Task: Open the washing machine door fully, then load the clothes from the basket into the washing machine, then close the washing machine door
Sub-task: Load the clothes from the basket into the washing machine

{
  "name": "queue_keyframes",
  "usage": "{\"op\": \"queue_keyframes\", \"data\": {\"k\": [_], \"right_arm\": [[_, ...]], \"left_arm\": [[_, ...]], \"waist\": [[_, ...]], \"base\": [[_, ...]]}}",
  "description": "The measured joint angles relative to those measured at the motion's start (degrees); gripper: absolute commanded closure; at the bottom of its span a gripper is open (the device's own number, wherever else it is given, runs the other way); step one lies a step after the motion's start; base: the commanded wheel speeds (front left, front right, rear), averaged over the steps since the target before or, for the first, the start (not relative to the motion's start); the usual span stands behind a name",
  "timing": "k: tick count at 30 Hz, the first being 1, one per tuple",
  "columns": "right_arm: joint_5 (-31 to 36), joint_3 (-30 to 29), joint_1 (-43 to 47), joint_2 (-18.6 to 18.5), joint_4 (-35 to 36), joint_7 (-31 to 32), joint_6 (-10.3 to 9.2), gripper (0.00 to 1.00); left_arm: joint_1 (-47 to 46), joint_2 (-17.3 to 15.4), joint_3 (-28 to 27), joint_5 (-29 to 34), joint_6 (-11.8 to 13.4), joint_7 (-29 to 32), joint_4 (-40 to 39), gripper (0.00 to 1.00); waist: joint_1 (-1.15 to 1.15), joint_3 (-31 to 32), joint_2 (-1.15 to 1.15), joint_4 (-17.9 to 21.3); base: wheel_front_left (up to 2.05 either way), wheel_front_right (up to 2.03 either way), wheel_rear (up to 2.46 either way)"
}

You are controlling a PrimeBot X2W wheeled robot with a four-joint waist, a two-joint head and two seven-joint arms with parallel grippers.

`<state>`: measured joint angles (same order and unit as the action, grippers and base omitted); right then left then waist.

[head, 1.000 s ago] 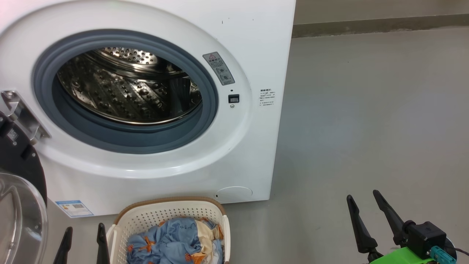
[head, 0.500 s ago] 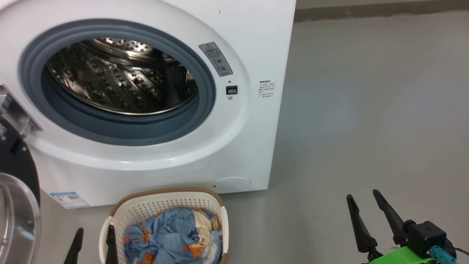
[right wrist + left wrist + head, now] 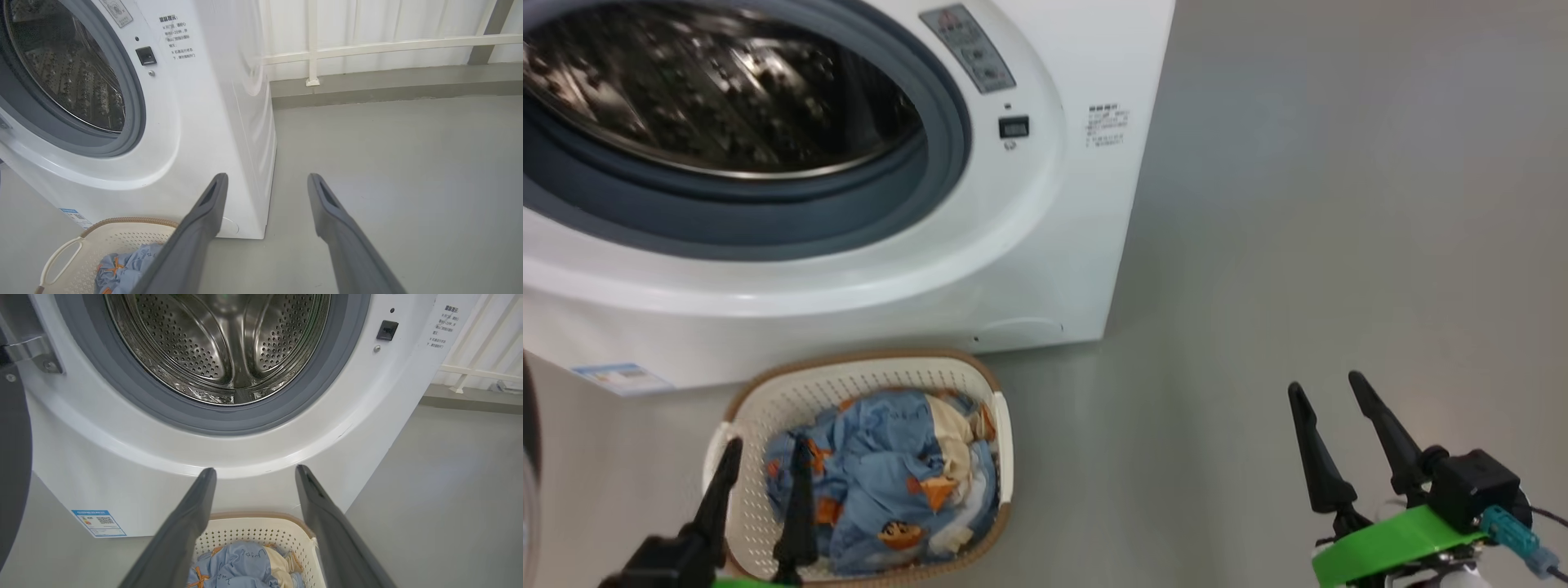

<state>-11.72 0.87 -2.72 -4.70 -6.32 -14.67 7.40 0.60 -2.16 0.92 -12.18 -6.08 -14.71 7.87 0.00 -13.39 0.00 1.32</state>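
Another blue garment should stay behind in the basket when I pick up the blue and cream garment (image 3: 912,427), because cream cloth (image 3: 952,443) covers just part of the pile.
The white washing machine (image 3: 1045,245) stands at upper left with its steel drum (image 3: 220,343) exposed. Its door (image 3: 12,457) is swung out to the left, showing a dark rim and a metal hinge (image 3: 28,351). On the floor in front sits the cream basket (image 3: 866,363) holding the blue clothes (image 3: 890,482) with orange patches. My left gripper (image 3: 768,447) is open above the basket's left part, nothing between its fingers; its wrist view shows the gripper (image 3: 253,471) over the basket (image 3: 261,526) and clothes (image 3: 241,563). My right gripper (image 3: 1325,385) hangs open and empty over bare floor, far right of the basket.
Grey floor (image 3: 1298,204) stretches wide to the right of the machine. A white railing (image 3: 367,47) and a low kerb run along the back wall. A small blue label (image 3: 98,522) sits low on the machine's front.
The head camera has tilted down and nearer, so the machine slid up the picture. My left gripper has come from beside the basket to over its left part. The right gripper shifted a little lower.
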Motion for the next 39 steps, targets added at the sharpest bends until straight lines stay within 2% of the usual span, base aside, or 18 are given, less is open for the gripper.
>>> {"op": "queue_keyframes", "data": {"k": [18, 26, 33, 39], "right_arm": [[0.0, 0.12, -7.15, 0.83, 1.81, 0.0, 0.0, 0.0], [0.0, 0.29, -8.33, 1.11, 1.97, 0.0, 0.0, 0.0], [0.0, 0.9, -10.39, 1.34, 2.63, -0.01, 0.0, 0.0], [0.0, 1.6, -10.99, 1.53, 2.69, -0.05, 0.0, 0.0]], "left_arm": [[-12.94, -0.19, 0.2, 0.96, -1.22, 0.0, 7.75, 0.0], [-19.01, -2.42, 0.19, 0.21, -1.23, 0.0, 13.4, 0.0], [-26.15, -5.76, 1.64, -1.86, -1.23, 0.0, 22.82, 0.0], [-31.59, -8.22, 5.1, -5.99, -1.23, 0.89, 31.97, 0.0]], "waist": [[0.0, -18.06, 0.0, 2.93], [0.0, -24.29, 0.0, 4.42], [0.0, -29.25, 0.0, 5.35], [0.0, -32.6, 0.0, 6.27]], "base": [[0.0, 0.0, 0.0], [0.0, 0.0, 0.0], [0.0, 0.0, 0.0], [0.0, 0.0, 0.0]]}}
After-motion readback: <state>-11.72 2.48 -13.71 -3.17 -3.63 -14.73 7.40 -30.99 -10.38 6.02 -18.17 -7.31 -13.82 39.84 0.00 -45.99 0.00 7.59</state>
